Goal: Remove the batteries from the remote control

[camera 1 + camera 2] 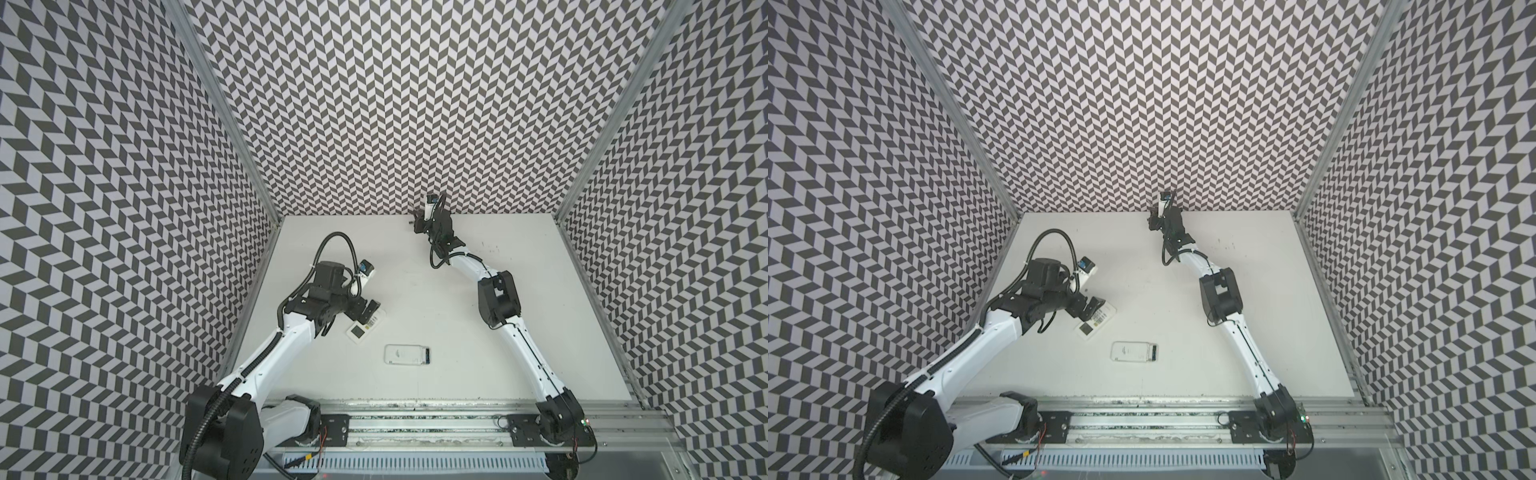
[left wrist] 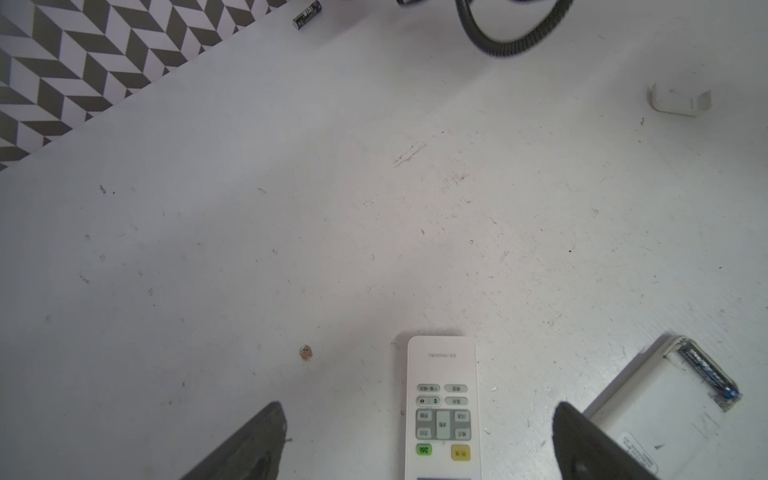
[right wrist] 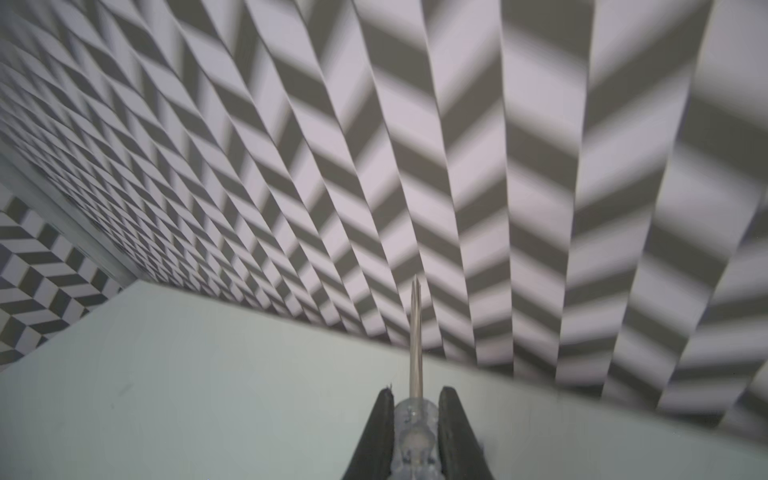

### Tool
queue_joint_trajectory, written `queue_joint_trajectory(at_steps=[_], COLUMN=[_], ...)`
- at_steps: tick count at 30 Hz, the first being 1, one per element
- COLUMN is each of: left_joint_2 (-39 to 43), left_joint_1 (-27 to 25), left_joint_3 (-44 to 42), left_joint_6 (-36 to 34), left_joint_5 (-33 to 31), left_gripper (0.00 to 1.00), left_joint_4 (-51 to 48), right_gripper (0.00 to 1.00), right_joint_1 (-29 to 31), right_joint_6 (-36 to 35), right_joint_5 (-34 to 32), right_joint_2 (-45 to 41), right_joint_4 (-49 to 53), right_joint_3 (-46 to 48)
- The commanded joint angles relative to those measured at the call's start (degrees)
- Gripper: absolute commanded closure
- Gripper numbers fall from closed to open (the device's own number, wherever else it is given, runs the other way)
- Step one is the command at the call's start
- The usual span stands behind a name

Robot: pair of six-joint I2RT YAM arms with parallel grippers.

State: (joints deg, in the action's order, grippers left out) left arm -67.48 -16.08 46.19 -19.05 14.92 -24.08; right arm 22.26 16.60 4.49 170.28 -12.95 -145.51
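I should use my right gripper to move the screwdriver back to the battery in the remote control's open compartment [image 1: 427, 356], because the loose battery [image 2: 307, 14] by the back wall is out.
A white remote control [image 1: 405, 354] [image 1: 1131, 352] lies back up near the table's middle front. Its end compartment is open, and a dark battery [image 2: 708, 374] [image 1: 427, 354] lies in it. A second white remote [image 2: 442, 407] [image 1: 359, 330] lies buttons up. My left gripper [image 2: 417, 405] [image 1: 368, 311] hangs over it, open, with its fingers wide on either side and apart from it. One loose battery [image 2: 307, 14] lies on the table by the patterned wall. My right gripper [image 3: 415, 395] [image 1: 420, 222] is at the back wall, shut on a clear-handled screwdriver [image 3: 415, 419].
A small white battery cover [image 2: 677, 97] lies on the white table [image 1: 519, 332], off to one side of the remotes. A black cable loop [image 2: 511, 41] of the right arm hangs near it. Patterned walls close the table on three sides; the screwdriver's tip [image 3: 415, 286] points at the back wall.
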Motion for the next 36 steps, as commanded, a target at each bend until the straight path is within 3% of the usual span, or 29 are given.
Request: queue_joint_trajectory(at_steps=[1, 3, 5, 9, 16, 23, 36], left_joint_2=[0.4, -0.3, -0.8, -1.3, -0.8, -0.4, -0.4], left_joint_1=[0.7, 0.8, 0.8, 0.7, 0.7, 0.6, 0.7], left_joint_3=[-0.2, -0.2, -0.4, 0.0, -0.1, -0.6, -0.6], left_joint_6=[0.5, 0.5, 0.4, 0.5, 0.1, -0.1, 0.3], left_joint_5=[1.7, 2.2, 3.0, 3.5, 3.5, 3.7, 3.3], left_gripper=[0.00, 0.00, 0.00, 0.00, 0.00, 0.00, 0.00], left_joint_4=[0.3, 0.5, 0.9, 0.9, 0.6, 0.8, 1.0], right_gripper=[1.00, 1.00, 1.00, 1.00, 1.00, 1.00, 1.00], right_joint_1=[-1.4, -0.9, -0.9, -1.0, -0.7, -0.8, -1.4], right_joint_6=[17.3, 15.3, 15.8, 14.5, 12.8, 16.0, 35.7], right_joint_5=[5.7, 7.6, 9.8, 8.0, 5.4, 5.4, 2.3], right_joint_2=[-2.1, -3.5, -8.6, -20.7, -26.9, -35.9, -22.2], right_joint_4=[5.2, 11.5, 11.5, 4.2, 8.9, -4.0, -12.9], right_joint_3=[-1.4, -1.5, 6.6, 26.3, 29.1, 43.9, 33.6])
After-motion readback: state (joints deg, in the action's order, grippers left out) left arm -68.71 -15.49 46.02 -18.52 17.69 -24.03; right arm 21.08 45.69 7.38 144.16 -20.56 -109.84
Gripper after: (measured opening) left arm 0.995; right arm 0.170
